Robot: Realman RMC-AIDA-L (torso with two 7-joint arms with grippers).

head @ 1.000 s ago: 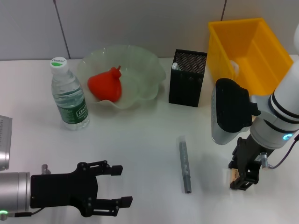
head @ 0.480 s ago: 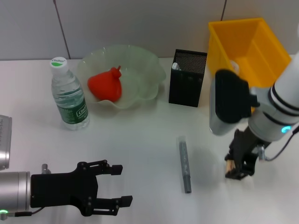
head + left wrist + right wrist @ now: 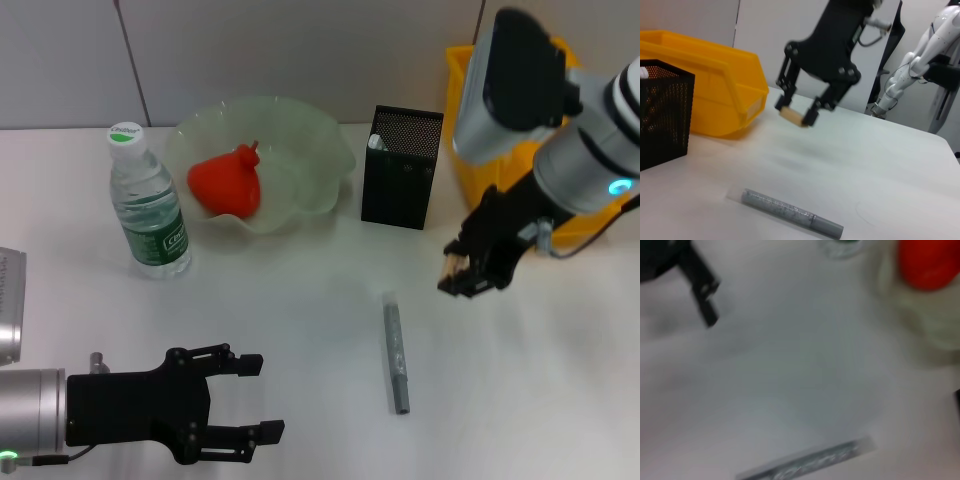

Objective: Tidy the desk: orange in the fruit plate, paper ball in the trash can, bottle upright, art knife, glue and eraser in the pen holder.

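Observation:
The eraser (image 3: 454, 266) is at the ends of my right gripper's fingers, and the pen holder's top (image 3: 407, 132) is open. I keep carrying the eraser until it hangs over that opening.
My right gripper (image 3: 460, 276) is shut on the small tan eraser (image 3: 451, 265) and holds it above the table, just right of the black mesh pen holder (image 3: 402, 168). The left wrist view shows the eraser (image 3: 790, 116) between the right gripper's fingers. The red-orange orange (image 3: 227, 182) lies in the pale green fruit plate (image 3: 322, 150). The bottle (image 3: 148, 205) stands upright at the left. The yellow trash can (image 3: 462, 75) is partly hidden behind my right arm. The paper ball is out of view. My left gripper (image 3: 247, 398) is open and empty at the front left.
A grey stick-shaped item (image 3: 397, 352) lies on the table in front of the pen holder; it also shows in the left wrist view (image 3: 790, 214). Something white (image 3: 375, 143) pokes up inside the pen holder. A wall runs close behind the table.
My right gripper has lifted the eraser off the table at the front right and carried it back and to the left, towards the pen holder. The left arm has not moved.

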